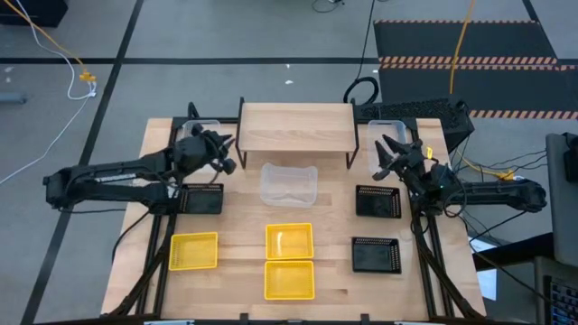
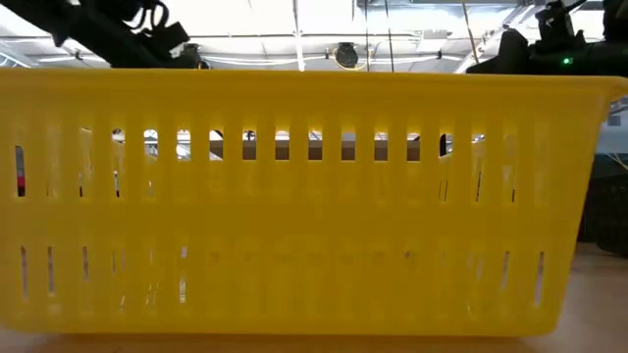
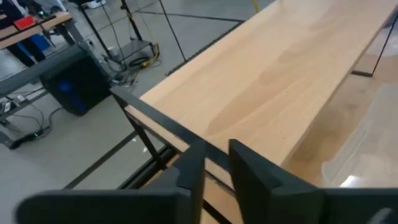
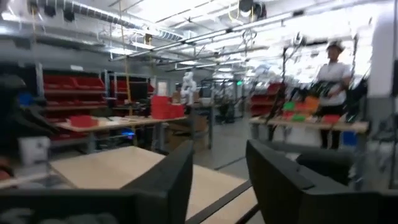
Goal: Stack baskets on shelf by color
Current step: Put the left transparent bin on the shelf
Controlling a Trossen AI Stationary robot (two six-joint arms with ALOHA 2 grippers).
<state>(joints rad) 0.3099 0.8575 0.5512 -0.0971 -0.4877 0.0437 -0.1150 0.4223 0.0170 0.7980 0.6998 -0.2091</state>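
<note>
The clear basket [image 1: 203,125] is below my left gripper's fingers, which point at the shelf's end frame [image 1: 240,131] beside it. I should move back, tip down and grab that basket's rim.
The shelf [image 1: 296,126] stands at the table's far middle, its wood top [image 3: 292,68] bare. A clear basket [image 1: 289,183] sits on the table in front of it, and two more sit by its left end [image 1: 200,131] and right end [image 1: 386,135]. Three black baskets [image 1: 202,199] [image 1: 377,201] [image 1: 375,255] and three yellow baskets [image 1: 194,251] [image 1: 289,241] [image 1: 289,279] lie nearer; the nearest yellow one [image 2: 294,196] fills the low view. My left gripper [image 1: 228,155] [image 3: 216,171] hovers at the shelf's left end, slightly open, holding nothing. My right gripper [image 1: 390,155] [image 4: 221,168] is raised over the right clear basket, open, with nothing between its fingers.
Bare tabletop lies between the clear basket in the middle and the black baskets on either side. A dark case [image 1: 424,113] sits at the far right corner with cables beside it. A person [image 4: 333,81] stands in the room beyond the table.
</note>
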